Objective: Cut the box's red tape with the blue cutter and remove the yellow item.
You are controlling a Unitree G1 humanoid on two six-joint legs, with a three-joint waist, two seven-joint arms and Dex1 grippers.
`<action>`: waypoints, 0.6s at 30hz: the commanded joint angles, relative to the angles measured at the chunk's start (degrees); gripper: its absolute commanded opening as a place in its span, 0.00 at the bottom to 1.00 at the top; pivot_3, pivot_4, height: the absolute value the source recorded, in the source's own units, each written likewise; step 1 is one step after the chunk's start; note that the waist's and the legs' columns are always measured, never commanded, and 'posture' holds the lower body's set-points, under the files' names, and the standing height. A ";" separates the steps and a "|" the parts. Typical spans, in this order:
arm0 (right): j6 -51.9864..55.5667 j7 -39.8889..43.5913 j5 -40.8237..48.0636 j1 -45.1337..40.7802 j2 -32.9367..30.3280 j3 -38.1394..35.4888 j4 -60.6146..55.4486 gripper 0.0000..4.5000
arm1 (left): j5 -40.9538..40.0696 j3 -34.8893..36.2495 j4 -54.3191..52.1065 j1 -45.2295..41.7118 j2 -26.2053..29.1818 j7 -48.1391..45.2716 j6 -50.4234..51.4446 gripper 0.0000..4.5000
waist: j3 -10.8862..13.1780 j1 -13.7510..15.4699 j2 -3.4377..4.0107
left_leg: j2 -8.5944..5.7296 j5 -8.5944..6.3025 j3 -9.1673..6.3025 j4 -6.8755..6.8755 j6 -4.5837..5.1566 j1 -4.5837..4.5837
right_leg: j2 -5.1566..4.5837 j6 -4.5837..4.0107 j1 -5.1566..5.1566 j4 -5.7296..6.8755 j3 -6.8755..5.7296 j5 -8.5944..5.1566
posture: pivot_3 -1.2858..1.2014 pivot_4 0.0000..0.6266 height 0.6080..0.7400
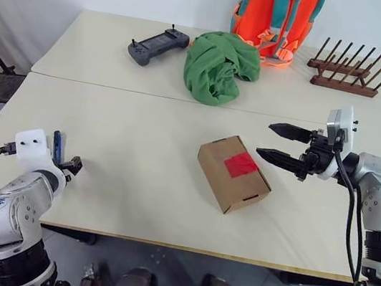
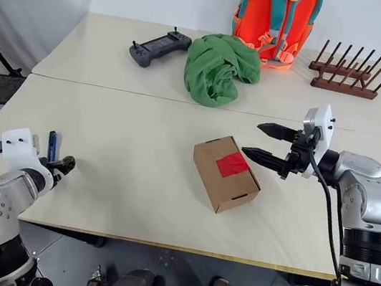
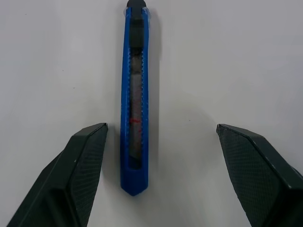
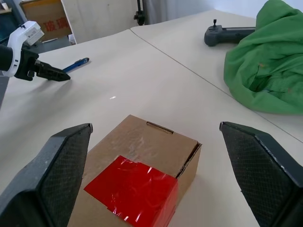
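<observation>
The box's top lid will swing up and open when the robot cuts the red tape and pulls, because the tape spans the gap (image 4: 189, 160) along the brown box's edge.
The brown box (image 1: 233, 173) lies flaps shut in the middle of the near table, with the red tape (image 1: 241, 165) intact across its top. Near the table's left front corner, the blue cutter (image 3: 135, 109) lies flat on the table between the fingers of my open left gripper (image 3: 161, 127), which do not touch it. My right gripper (image 1: 265, 139) hovers open just right of the box, pointing at it, with nothing between its fingers. Something yellow is partly in view beside my left arm.
On the far table are a black controller (image 1: 158, 44), a heap of green cloth (image 1: 219, 66), an orange backpack (image 1: 277, 19) and a wooden peg rack (image 1: 348, 72). A seam (image 1: 147, 94) joins the two tables. Bare tabletop lies between cutter and box.
</observation>
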 commanded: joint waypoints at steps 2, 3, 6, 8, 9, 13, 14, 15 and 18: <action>-0.07 -0.32 0.09 -0.82 -0.84 -0.64 -1.86 1.00 | 1.38 1.33 3.35 2.37 -0.20 -0.62 1.63 0.68 | 0.00 -0.03 0.01 | 0.00 0.00 0.00 0.00 0.00 -0.01 | 0.00 0.00 -0.02 0.00 0.01 0.00 | 0.52 0.24 1.00; -0.06 -0.36 0.05 -0.85 -0.84 -0.60 -1.84 1.00 | 1.53 1.45 3.48 2.45 0.11 -0.82 1.63 0.61 | 0.00 -0.03 0.01 | 0.00 -0.01 0.01 0.00 0.00 -0.02 | 0.00 0.00 -0.03 0.00 0.01 0.00 | 0.52 0.24 1.00; -0.05 -0.40 -0.03 -0.88 -0.86 -0.52 -1.83 1.00 | 1.84 1.43 3.76 2.66 0.97 -1.30 1.67 0.40 | -0.01 0.01 0.02 | 0.00 -0.01 0.01 0.00 0.00 -0.02 | 0.00 0.00 -0.04 0.00 0.01 0.00 | 0.52 0.24 1.00; -0.02 -0.48 -0.01 -0.93 -0.80 -0.48 -1.85 1.00 | 1.97 1.17 3.93 2.82 1.66 -1.63 1.84 0.27 | -0.01 0.01 0.02 | 0.00 -0.01 0.01 0.00 0.00 -0.02 | 0.00 0.00 -0.04 -0.01 0.02 0.00 | 0.52 0.24 1.00; -0.01 -0.51 0.00 -0.94 -0.78 -0.47 -1.85 1.00 | 2.02 1.13 3.98 2.82 1.82 -1.76 1.86 0.20 | -0.01 0.00 0.02 | 0.00 -0.01 0.02 0.00 0.00 -0.02 | 0.00 0.00 -0.04 -0.01 0.02 0.00 | 0.52 0.24 1.00; -0.07 -0.62 -0.07 -1.10 -0.72 -0.34 -1.71 1.00 | 2.19 0.95 4.09 2.48 2.36 -2.25 1.99 0.09 | -0.01 0.00 0.03 | 0.01 -0.02 0.01 0.00 -0.01 -0.02 | 0.00 0.00 -0.04 -0.01 0.02 0.00 | 0.52 0.24 1.00; -0.07 -0.64 -0.05 -1.11 -0.72 -0.34 -1.71 1.00 | 2.21 0.86 4.06 2.36 2.46 -2.34 2.01 0.09 | -0.01 0.00 0.03 | 0.01 -0.02 0.01 0.00 -0.01 -0.02 | 0.00 0.00 -0.04 0.00 0.02 0.00 | 0.52 0.24 1.00; -0.08 -0.68 -0.06 -1.13 -0.72 -0.33 -1.70 1.00 | 2.24 0.81 4.08 2.23 2.52 -2.40 2.06 0.09 | -0.01 0.00 0.03 | 0.01 -0.02 0.01 0.00 -0.01 -0.02 | 0.00 0.00 -0.05 0.00 0.02 0.00 | 0.52 0.24 1.00; -0.06 -0.75 -0.09 -1.18 -0.75 -0.31 -1.72 1.00 | 2.33 0.61 4.15 1.84 2.67 -2.54 2.22 0.09 | -0.01 0.01 0.03 | 0.01 -0.01 0.01 0.00 -0.01 -0.02 | 0.00 0.00 -0.05 0.00 0.03 0.00 | 0.52 0.24 1.00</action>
